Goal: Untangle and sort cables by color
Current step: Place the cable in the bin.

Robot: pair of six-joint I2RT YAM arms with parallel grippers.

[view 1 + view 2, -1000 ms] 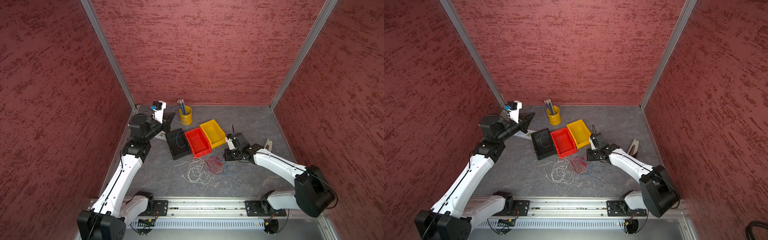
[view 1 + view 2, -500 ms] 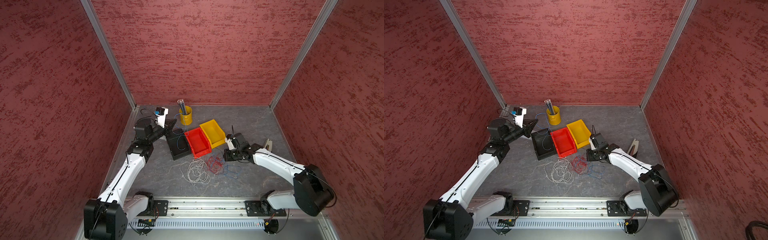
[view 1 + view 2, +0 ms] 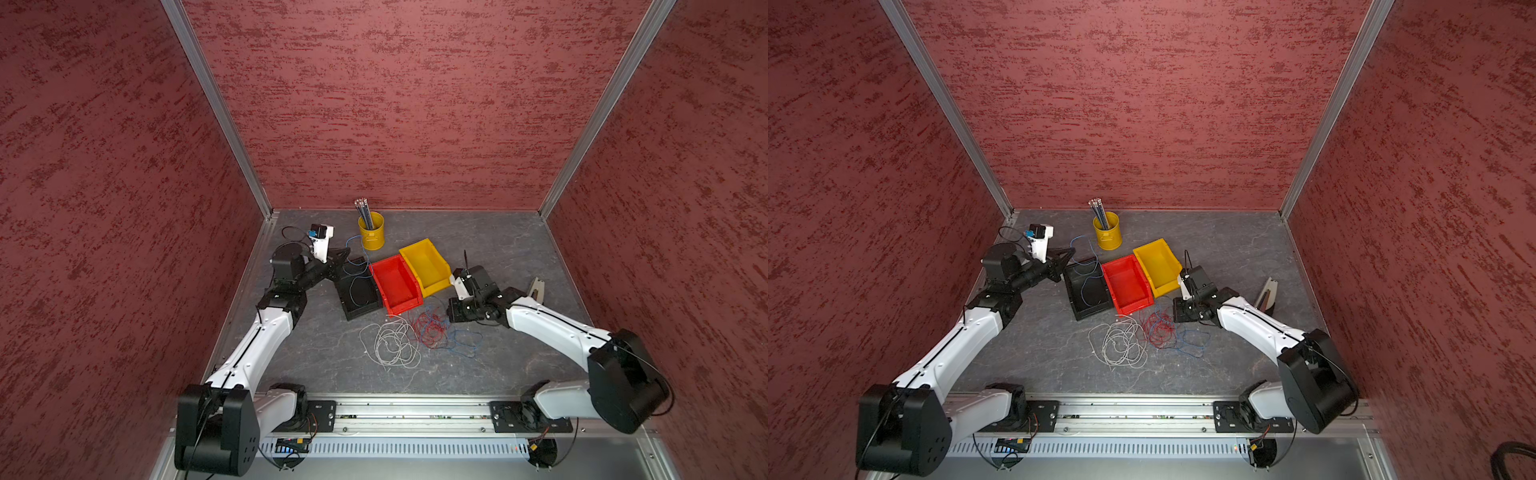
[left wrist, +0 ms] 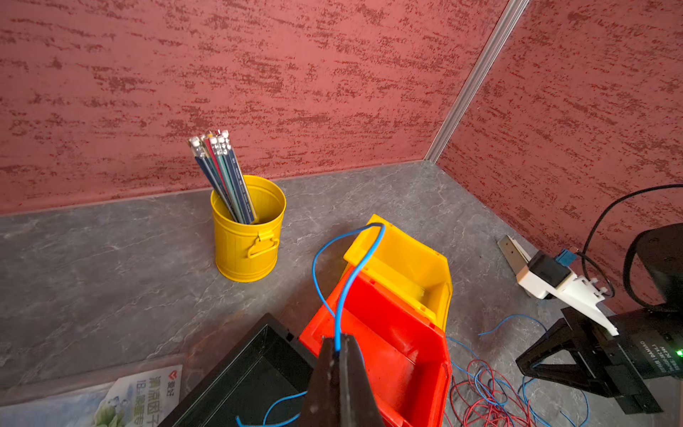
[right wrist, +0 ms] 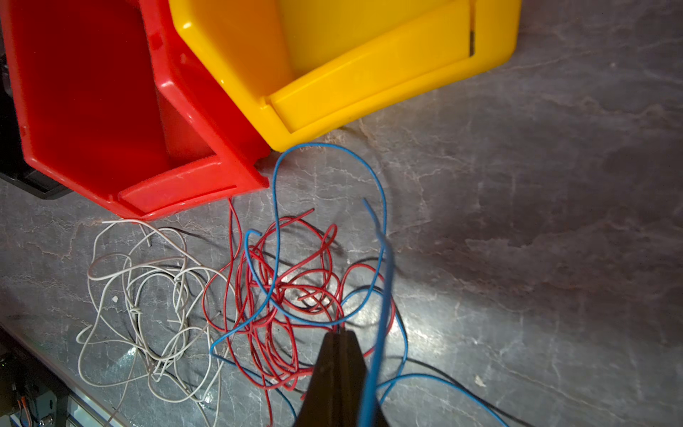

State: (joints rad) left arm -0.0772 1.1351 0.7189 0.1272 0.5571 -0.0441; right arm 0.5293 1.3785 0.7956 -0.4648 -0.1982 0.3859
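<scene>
The blue cable (image 3: 367, 257) hangs into the black bin (image 3: 363, 297), free of the red tangle, so I should keep lowering it with my left gripper until its loop is inside, then let go.
Loose cables lie in front of three bins in both top views: a whitish-grey pile (image 3: 390, 345), a red tangle (image 3: 430, 328) and blue strands (image 3: 465, 345) threaded through it. My left gripper (image 3: 347, 251) is shut on a blue cable (image 4: 347, 273) at the far end of the black bin (image 3: 370, 305). That cable loops up past the tips, and another length trails into the black bin. My right gripper (image 5: 339, 332) is shut, tips above the table beside the red tangle (image 5: 288, 288). I cannot tell whether it pinches a strand. A blurred blue strand (image 5: 380, 332) runs close beside its fingers.
A red bin (image 3: 397, 286) and a yellow bin (image 3: 426, 264) sit beside the black one. A yellow cup of pencils (image 3: 371, 232) stands near the back wall. A metal piece (image 3: 536, 289) lies at the right. A printed packet (image 4: 140, 395) lies left of the black bin.
My left arm has come down near the far end of the black bin, drawing the blue cable with it. The right arm has stayed still.
</scene>
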